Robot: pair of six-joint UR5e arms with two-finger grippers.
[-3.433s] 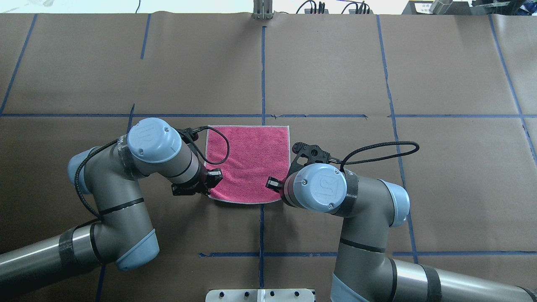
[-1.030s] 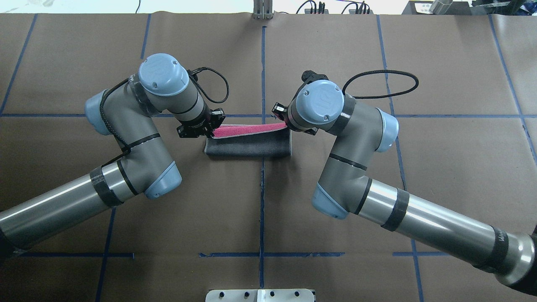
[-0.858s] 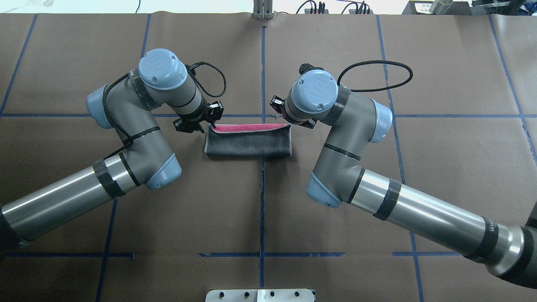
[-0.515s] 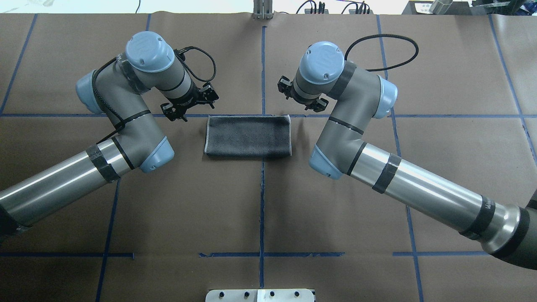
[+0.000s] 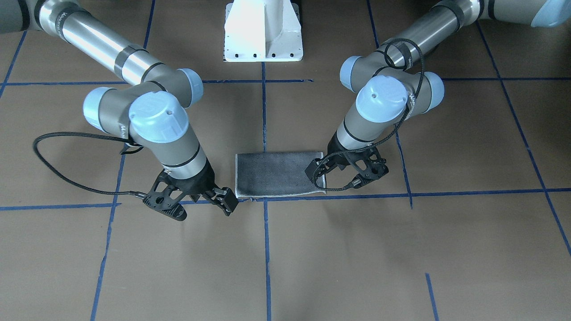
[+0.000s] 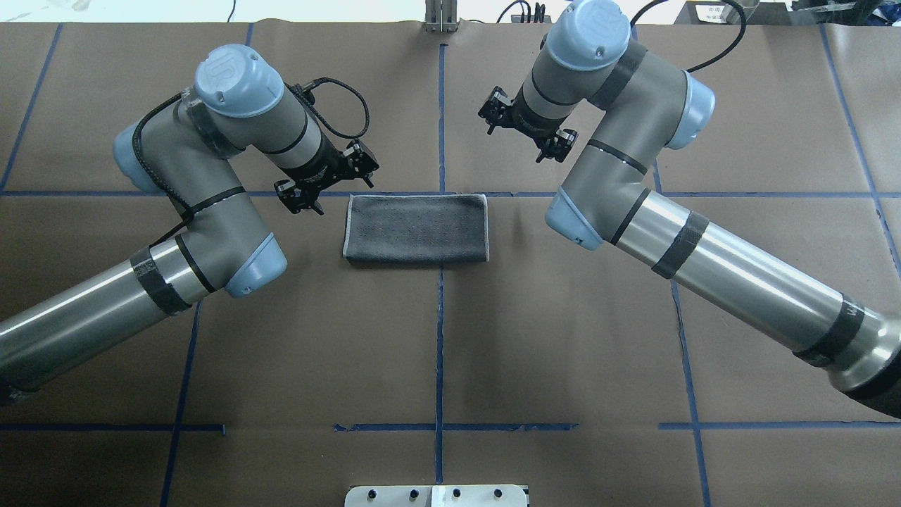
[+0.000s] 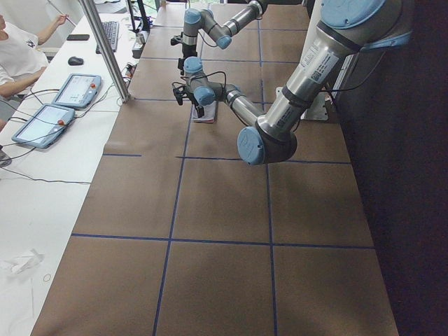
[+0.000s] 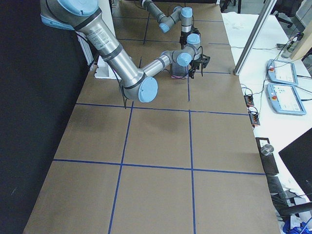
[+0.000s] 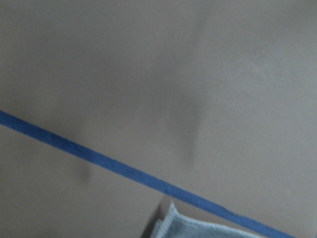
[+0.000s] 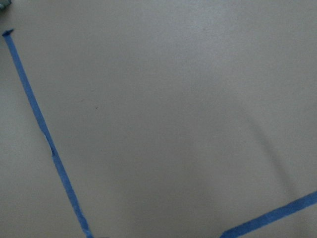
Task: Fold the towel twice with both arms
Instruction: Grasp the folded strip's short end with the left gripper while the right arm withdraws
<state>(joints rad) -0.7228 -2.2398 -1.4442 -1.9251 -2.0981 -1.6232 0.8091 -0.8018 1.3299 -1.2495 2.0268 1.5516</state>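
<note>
I expect the towel's layers (image 5: pixel 279 174) to slip apart and show a pink strip when I fold the towel's end over, because two loose edges (image 9: pixel 164 221) are out of line at the towel's corner.
The towel (image 6: pixel 415 229) lies flat on the brown table, folded in half into a rectangle, grey side up, with no pink showing; it also shows in the front view (image 5: pixel 279 174). My left gripper (image 6: pixel 327 179) is open and empty, just off the towel's far left corner; in the front view (image 5: pixel 345 171) it hangs at the towel's end. My right gripper (image 6: pixel 524 130) is open and empty, raised beyond the towel's far right corner, clear of it; in the front view (image 5: pixel 196 206) it hangs off the towel's other end. The left wrist view shows a towel corner (image 9: pixel 198 229).
Blue tape lines (image 6: pixel 440 338) mark a grid on the brown paper table. The white pedestal base (image 5: pixel 263 31) stands at the robot's side. A metal post (image 6: pixel 440 17) and cables sit at the far edge. The right wrist view shows only paper and tape (image 10: pixel 39 124).
Both grippers carried the towel's near edge over to the far edge, let go and opened. Since half a second ago the right gripper has moved farther away; the left has risen.
</note>
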